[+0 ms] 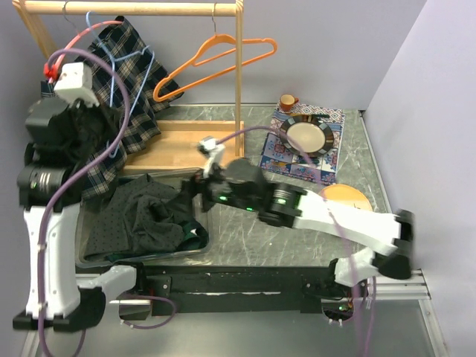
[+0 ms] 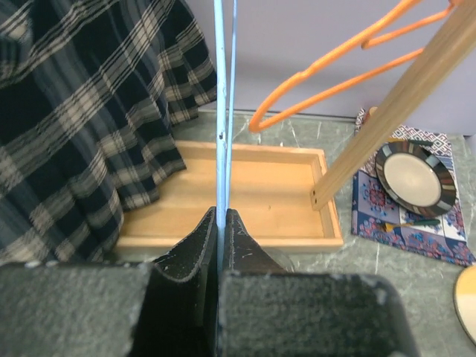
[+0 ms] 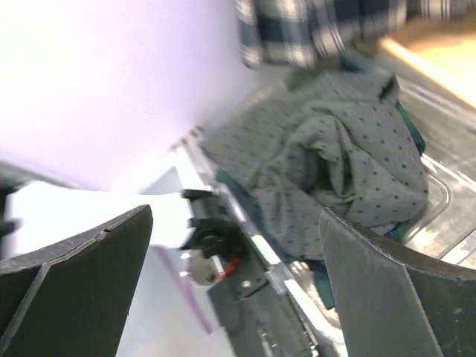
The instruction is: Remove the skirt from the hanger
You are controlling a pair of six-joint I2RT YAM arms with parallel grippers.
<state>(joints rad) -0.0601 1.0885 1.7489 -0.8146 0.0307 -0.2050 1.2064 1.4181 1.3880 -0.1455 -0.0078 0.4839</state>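
I should move my right gripper back while my left gripper first moves the blue hanger (image 1: pixel 117 58) toward the orange hanger (image 1: pixel 178 71), because the blue hanger is crowding the skirt.
The dark plaid skirt (image 1: pixel 130 89) hangs on a pink hanger (image 1: pixel 126 67) from the wooden rail at the back left. My left gripper (image 1: pixel 104 145) is raised beside the skirt. In the left wrist view it (image 2: pixel 222 217) is shut on a blue hanger wire (image 2: pixel 223 111), with the skirt (image 2: pixel 82 119) just to its left. My right gripper (image 1: pixel 195 186) is open and empty, low over the right edge of the clothes bin. In the right wrist view its fingers (image 3: pixel 74 282) stand wide apart, and the skirt's hem (image 3: pixel 320 22) shows at the top.
An empty orange hanger (image 1: pixel 216 59) hangs on the rail to the right. The rack's wooden base tray (image 1: pixel 178 145) and upright post (image 1: pixel 239 74) stand behind. A clear bin (image 1: pixel 89 256) holds dark dotted clothes (image 3: pixel 335 171). A plate (image 1: pixel 307 136) on a patterned mat, a cup (image 1: pixel 288 101) and an orange disc (image 1: pixel 348 198) lie to the right.
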